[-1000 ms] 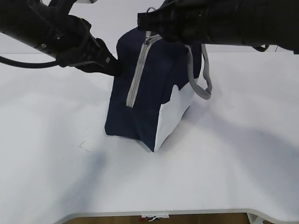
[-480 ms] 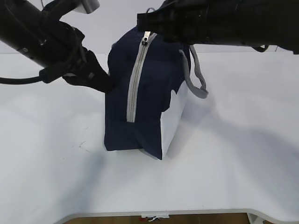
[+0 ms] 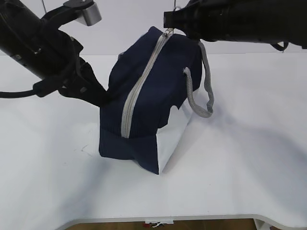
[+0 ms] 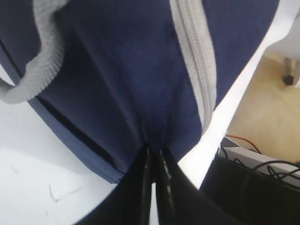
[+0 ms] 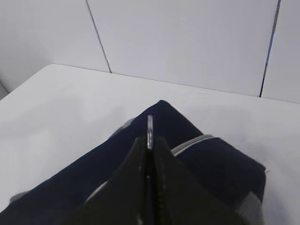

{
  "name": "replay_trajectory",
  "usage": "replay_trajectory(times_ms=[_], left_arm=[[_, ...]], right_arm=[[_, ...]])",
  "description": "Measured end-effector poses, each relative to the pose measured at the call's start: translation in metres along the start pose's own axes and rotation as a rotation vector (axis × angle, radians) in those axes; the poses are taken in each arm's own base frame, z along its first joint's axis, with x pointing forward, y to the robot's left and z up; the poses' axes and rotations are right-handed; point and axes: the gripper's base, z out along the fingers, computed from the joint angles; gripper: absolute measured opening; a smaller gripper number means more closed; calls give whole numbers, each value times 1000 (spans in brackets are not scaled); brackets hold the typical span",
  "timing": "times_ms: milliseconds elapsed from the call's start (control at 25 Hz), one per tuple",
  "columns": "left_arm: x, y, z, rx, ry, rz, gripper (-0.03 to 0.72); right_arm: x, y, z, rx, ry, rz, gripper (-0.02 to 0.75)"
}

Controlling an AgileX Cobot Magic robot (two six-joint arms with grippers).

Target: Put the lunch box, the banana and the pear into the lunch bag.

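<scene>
The robot's left gripper has hold of the tilted lunch bag [image 3: 112, 108] far below the ring pull, so the robot should ease back and move that left gripper beside the zipper's top end [image 3: 144, 45].
The navy lunch bag [image 3: 158, 91] with a white corner panel [image 3: 172, 139] stands tilted on the white table, its grey zipper [image 3: 139, 86] closed along the length in view. My left gripper [image 3: 106, 96] is shut on a fold of the bag's fabric [image 4: 152, 140] at its left end. My right gripper [image 3: 169, 26] is shut on the zipper's ring pull [image 5: 150, 131] at the bag's raised top end. A grey handle [image 3: 201, 91] hangs on the right side. The lunch box, the banana and the pear are out of view.
The white table [image 3: 240, 158] spreads around the bag, with its front edge [image 3: 192, 219] near the bottom. A white panelled wall [image 5: 187, 42] stands behind. Cables and floor [image 4: 262, 140] show past the table edge in the left wrist view.
The bag's top end has moved up and to the right with my right gripper. Its lower end has swung left and forward with my left gripper, so the bag leans more.
</scene>
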Motion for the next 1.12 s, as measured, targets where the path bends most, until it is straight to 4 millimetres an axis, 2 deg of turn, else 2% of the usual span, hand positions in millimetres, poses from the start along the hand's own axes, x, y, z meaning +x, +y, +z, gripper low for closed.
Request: replay_trajectory(times_ms=[360, 600, 840, 1000, 1120], left_arm=[[3, -6, -9, 12, 23, 22, -11], [3, -13, -22, 5, 19, 47, -11], [5, -14, -22, 19, 40, 51, -11], [6, -15, -22, 25, 49, 51, -11], [7, -15, -23, 28, 52, 52, -11]], right_arm=[[-6, -20, 31, 51, -9, 18, 13], [-4, -30, 64, 71, 6, 25, 13], [1, -40, 97, 76, 79, 37, 13], [0, -41, 105, 67, 129, 45, 13], [-13, -38, 103, 47, 144, 59, 13]])
